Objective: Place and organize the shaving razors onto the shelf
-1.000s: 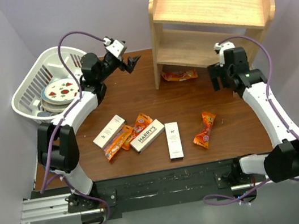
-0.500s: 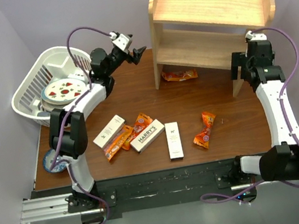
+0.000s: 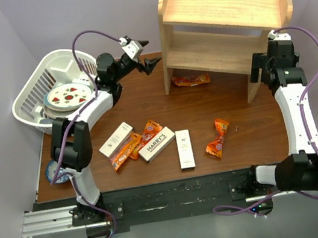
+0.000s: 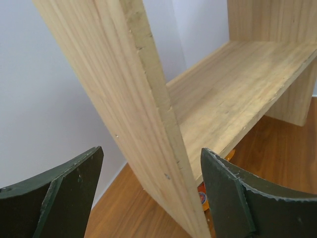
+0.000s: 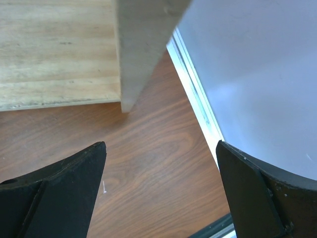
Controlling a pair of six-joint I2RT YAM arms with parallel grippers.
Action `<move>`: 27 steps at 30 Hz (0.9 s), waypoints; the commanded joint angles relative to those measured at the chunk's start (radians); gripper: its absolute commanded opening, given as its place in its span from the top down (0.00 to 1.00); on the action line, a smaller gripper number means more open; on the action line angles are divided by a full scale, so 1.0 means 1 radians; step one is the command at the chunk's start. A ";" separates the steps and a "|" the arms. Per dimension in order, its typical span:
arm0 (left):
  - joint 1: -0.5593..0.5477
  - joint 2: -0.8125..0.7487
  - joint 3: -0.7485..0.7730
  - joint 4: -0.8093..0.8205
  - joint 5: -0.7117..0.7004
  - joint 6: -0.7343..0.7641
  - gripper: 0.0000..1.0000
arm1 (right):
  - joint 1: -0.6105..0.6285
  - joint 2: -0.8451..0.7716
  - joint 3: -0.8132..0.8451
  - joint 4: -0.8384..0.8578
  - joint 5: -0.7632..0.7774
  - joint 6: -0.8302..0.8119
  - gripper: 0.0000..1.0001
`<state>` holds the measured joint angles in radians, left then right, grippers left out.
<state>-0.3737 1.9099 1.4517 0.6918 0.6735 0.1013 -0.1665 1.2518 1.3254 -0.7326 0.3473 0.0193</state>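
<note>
I should use my right gripper to push the shelf's side panel [image 3: 254, 87] beside it back square before I place the shaving razors, because the wooden shelf [image 3: 214, 50] stands crooked to the back wall.
Three white shaving razors boxes lie on the brown table: one [image 3: 116, 138] at the left, a "HARRY'S" one [image 3: 156, 144] in the middle, one [image 3: 185, 149] to its right. The wooden shelf [image 3: 223, 7] stands at the back right, both levels bare. My left gripper [image 3: 152, 54] is open beside the shelf's left side panel; that panel's edge [image 4: 148, 94] stands just ahead, between the fingers [image 4: 69, 188] of the left gripper [image 4: 152, 150]. My right gripper [image 3: 261, 71] is open by the right side panel, over bare table, right gripper [image 5: 161, 144] above the panel's foot [image 5: 133, 59].
A white slatted basket [image 3: 33, 94] with plates stands at the back left. Orange snack packets lie under the shelf [image 3: 190, 79], among the boxes [image 3: 144, 135] and to the right [image 3: 218, 138]. A blue bowl [image 3: 54, 172] sits at the table's left edge. The table's right edge [image 5: 195, 89] is close.
My left gripper has swung right, up to the shelf's left side panel. The right arm has moved right and back, to the shelf's right side panel. The boxes have not moved.
</note>
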 commanded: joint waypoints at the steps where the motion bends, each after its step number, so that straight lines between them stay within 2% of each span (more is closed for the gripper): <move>1: -0.031 0.003 0.056 0.029 -0.078 -0.083 0.15 | -0.014 -0.014 0.043 -0.024 0.047 0.022 0.04; 4: -0.045 0.078 0.189 0.006 -0.188 -0.176 0.13 | -0.028 0.009 0.063 -0.021 0.067 0.041 0.04; 7: -0.077 0.086 0.181 0.064 -0.270 -0.125 0.13 | -0.047 0.020 0.078 0.021 0.068 0.033 0.04; 11: -0.102 0.095 0.168 0.100 -0.273 -0.107 0.15 | -0.070 0.044 0.089 0.094 0.070 0.025 0.04; 14: -0.123 0.094 0.159 0.123 -0.304 -0.079 0.26 | -0.084 0.072 0.109 0.114 0.047 0.040 0.07; 18: -0.146 0.098 0.150 0.158 -0.385 -0.016 0.46 | -0.084 0.095 0.115 0.159 0.030 0.047 0.15; 19: -0.148 0.098 0.148 0.163 -0.400 -0.009 0.48 | -0.085 0.100 0.112 0.183 0.027 0.042 0.16; 20: -0.148 0.098 0.151 0.169 -0.416 -0.006 0.51 | -0.084 0.109 0.109 0.200 0.025 0.039 0.19; 21: -0.148 0.094 0.151 0.169 -0.452 0.009 0.59 | -0.085 0.110 0.097 0.220 0.021 0.036 0.21; 24: -0.145 0.081 0.151 0.179 -0.535 0.044 0.72 | -0.087 0.133 0.083 0.295 -0.033 0.027 0.30; 27: -0.140 0.086 0.165 0.186 -0.593 0.076 0.78 | -0.085 0.185 0.098 0.346 -0.085 0.037 0.39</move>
<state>-0.5465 2.0026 1.5948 0.7841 0.1963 0.0639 -0.2497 1.3762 1.3975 -0.5674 0.3370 0.0425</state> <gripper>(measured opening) 0.315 0.667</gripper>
